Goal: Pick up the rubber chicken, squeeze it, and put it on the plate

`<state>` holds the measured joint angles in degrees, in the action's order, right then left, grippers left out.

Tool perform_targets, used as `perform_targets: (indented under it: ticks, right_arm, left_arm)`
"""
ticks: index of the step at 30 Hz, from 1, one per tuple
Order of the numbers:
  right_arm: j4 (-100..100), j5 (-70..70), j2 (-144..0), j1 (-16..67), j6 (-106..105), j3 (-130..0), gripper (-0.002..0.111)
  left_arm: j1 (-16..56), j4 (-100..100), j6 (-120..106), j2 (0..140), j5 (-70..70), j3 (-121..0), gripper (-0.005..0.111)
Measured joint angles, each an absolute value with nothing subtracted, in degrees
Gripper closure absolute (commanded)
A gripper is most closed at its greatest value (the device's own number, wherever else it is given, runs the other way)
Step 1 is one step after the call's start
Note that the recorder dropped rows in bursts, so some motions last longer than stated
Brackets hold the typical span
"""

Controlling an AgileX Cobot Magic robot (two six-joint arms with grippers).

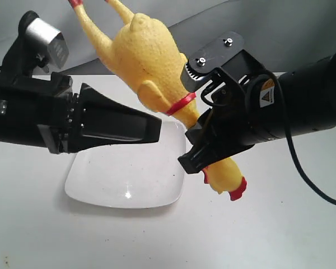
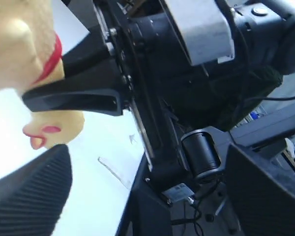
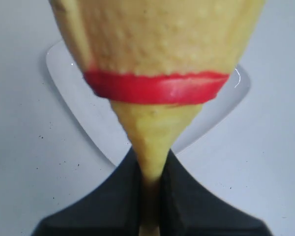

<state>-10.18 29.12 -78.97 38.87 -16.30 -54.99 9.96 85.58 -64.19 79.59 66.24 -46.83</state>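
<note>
My left gripper needs to go up, since the rubber chicken's body (image 1: 148, 47) lies above my left gripper's open fingers, and straddle its belly (image 1: 129, 74) before it squeezes, while my right gripper holds the rubber chicken's neck.
The yellow rubber chicken (image 1: 145, 50) hangs slanted in the air, red feet up at the top edge and head (image 1: 227, 182) low, just past the plate's right rim. My right gripper (image 1: 204, 151) is shut on its thin neck below the red band (image 3: 157, 88); the jaws pinch the neck (image 3: 150, 162). The glossy white plate (image 1: 117, 185) lies on the table under the bird. My left gripper (image 1: 151, 128) hovers level beside the chicken's body, over the plate's left part, open and holding nothing; its ribbed pad (image 2: 29, 196) shows in the left wrist view, near the chicken's head (image 2: 54, 130).
The table (image 1: 280, 235) is white with a grey backdrop behind it. The right arm's black body (image 2: 187, 73) fills most of the left wrist view, close to the left gripper. A black cable (image 1: 302, 168) loops off the right arm.
</note>
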Motion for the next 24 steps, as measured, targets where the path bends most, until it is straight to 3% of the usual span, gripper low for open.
perform_targets:
  ticks: [8, 18, 21, 24]
  right_arm:
    - [-10.07, 30.62, -78.97, 38.87, -16.3, -54.99, 0.108]
    - [-10.38, 30.71, -78.97, 38.87, -16.42, -54.99, 0.108]
    - [-12.25, 30.71, -78.97, 38.87, -18.12, -54.99, 0.108]
    - [-13.17, 30.71, -78.97, 38.87, -18.87, -54.99, 0.108]
  left_arm:
    - [9.96, 88.2, -64.45, 79.59, 53.24, -46.83, 0.013]
    - [9.96, 95.04, -65.96, 79.69, 48.87, -46.83, 0.012]
    - [9.96, 98.0, -68.17, 80.41, 49.63, -46.83, 0.018]
    - [9.96, 98.65, -69.36, 81.6, 50.14, -46.83, 0.044]
